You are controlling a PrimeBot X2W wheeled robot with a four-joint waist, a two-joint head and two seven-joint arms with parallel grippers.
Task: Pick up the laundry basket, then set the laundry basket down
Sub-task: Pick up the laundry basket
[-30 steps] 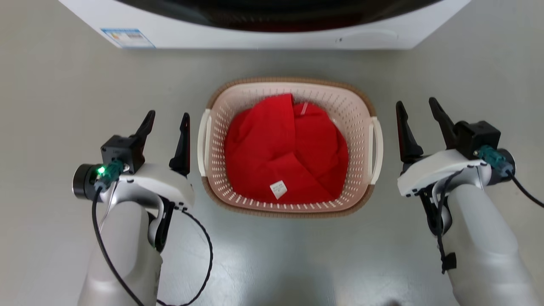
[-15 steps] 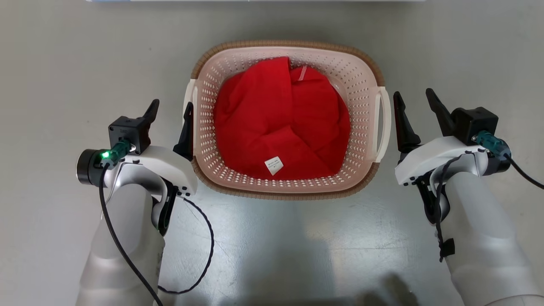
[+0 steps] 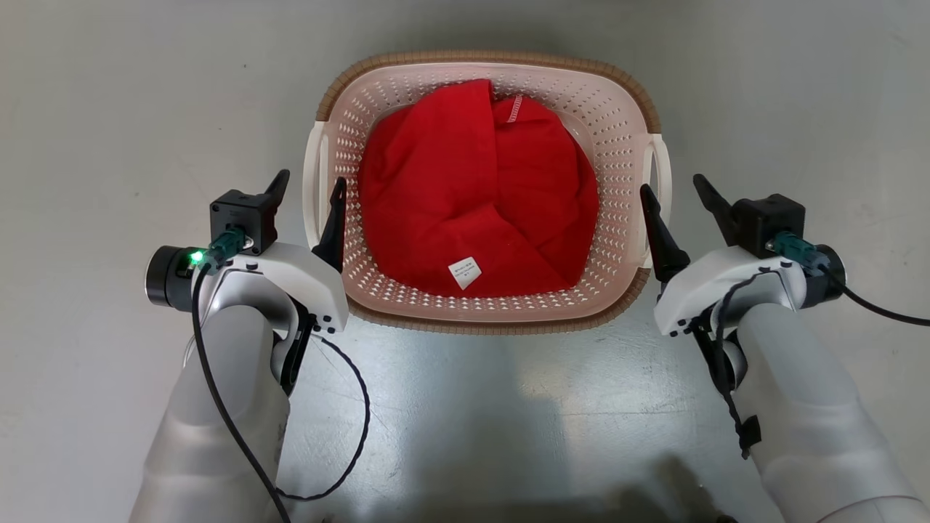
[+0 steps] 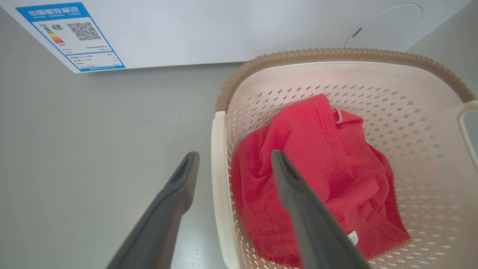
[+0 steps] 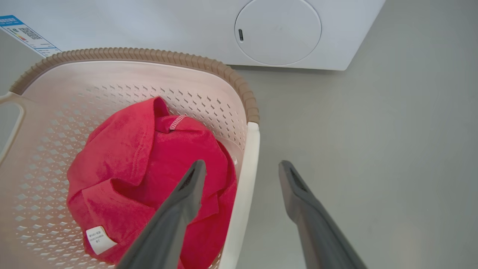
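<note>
The red cloth [image 3: 475, 196] sits far down below the brown rim [image 3: 488, 59], so it will come along and keep its folds when I lift the laundry basket.
The laundry basket [image 3: 612, 123] stands on the grey floor, cream with perforated walls and a brown rim, holding a red cloth [image 3: 472, 196]. My left gripper [image 3: 309, 185] is open and hovers above the basket's left loop handle [image 3: 314, 156], one finger over the inside of the basket and one over the floor outside. My right gripper [image 3: 670, 185] is open and hovers above the right handle [image 3: 662, 163]. In the left wrist view the handle [image 4: 218, 186] runs between the fingers [image 4: 175, 194] of that gripper [image 4: 235, 154]. In the right wrist view the handle [image 5: 248, 157] passes below the right gripper [image 5: 242, 164].
A white washing machine [image 4: 186, 30] stands just beyond the basket, with a blue energy label [image 4: 71, 35] and a round cover [image 5: 278, 31] low on its front. Bare grey floor [image 3: 94, 145] lies to both sides and in front of the basket.
The head camera has tilted, so the washing machine has left its view. Both grippers have moved inward from beside the basket and now hover above its handles, still open.
</note>
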